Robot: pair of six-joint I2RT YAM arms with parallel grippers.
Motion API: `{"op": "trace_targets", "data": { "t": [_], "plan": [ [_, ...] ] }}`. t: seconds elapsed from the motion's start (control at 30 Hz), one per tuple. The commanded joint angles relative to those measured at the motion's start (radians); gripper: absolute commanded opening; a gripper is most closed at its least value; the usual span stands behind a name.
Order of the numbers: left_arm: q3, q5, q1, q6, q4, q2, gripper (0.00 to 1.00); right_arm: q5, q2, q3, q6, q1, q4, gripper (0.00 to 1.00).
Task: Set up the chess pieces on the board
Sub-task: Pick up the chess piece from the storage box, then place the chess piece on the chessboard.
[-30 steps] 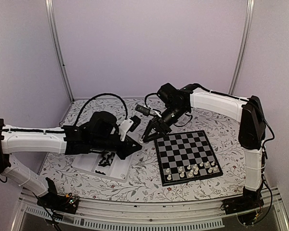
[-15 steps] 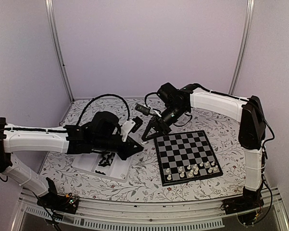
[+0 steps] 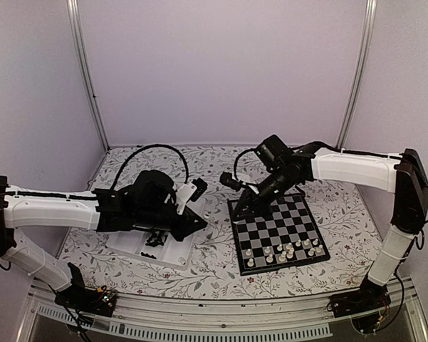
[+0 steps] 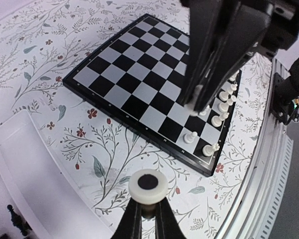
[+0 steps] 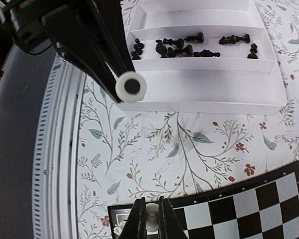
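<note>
The white chess piece's base points down, so my right gripper should keep moving its white chess piece (image 5: 151, 215) toward the open gap in the pawn row (image 3: 258, 251) until the piece stands there.
The board (image 3: 270, 221) lies right of centre, with several white chess pieces (image 3: 288, 251) along its near rows. My left gripper (image 3: 201, 222) is shut on a white chess piece (image 4: 148, 186), base up, above the cloth between the tray and the board (image 4: 134, 74). My right gripper (image 3: 238, 212) is shut on another white chess piece (image 5: 151, 222) above the left part of the board (image 5: 249, 209). It also shows in the left wrist view (image 4: 196, 102). Several black chess pieces (image 5: 184, 50) lie in the tray.
A white plastic tray (image 3: 181, 246) with compartments sits left of the board under the left arm, and also shows in the right wrist view (image 5: 204, 79). The flowered tablecloth ends at a metal rail (image 5: 59, 149) along the near edge.
My right arm has swung right and towards the near side, carrying its white piece from beyond the board's far-left corner to over the board. My left gripper has barely moved.
</note>
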Motion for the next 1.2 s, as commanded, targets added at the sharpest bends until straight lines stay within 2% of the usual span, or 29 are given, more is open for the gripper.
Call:
{"op": "trace_targets", "data": {
  "t": [0.0, 0.17, 0.43, 1.17],
  "plan": [
    [-0.030, -0.028, 0.020, 0.004, -0.004, -0.048, 0.00, 0.195, -0.150, -0.202, -0.072, 0.005, 0.217, 0.00],
    [-0.023, -0.036, 0.031, 0.010, -0.016, -0.051, 0.00, 0.263, -0.228, -0.385, -0.124, 0.007, 0.298, 0.00],
    [-0.014, -0.032, 0.050, 0.012, -0.033, -0.041, 0.00, 0.304, -0.239, -0.515, -0.154, 0.038, 0.366, 0.00],
    [-0.020, -0.035, 0.060, 0.008, -0.035, -0.042, 0.00, 0.336, -0.166, -0.540, -0.197, 0.066, 0.325, 0.03]
  ]
}}
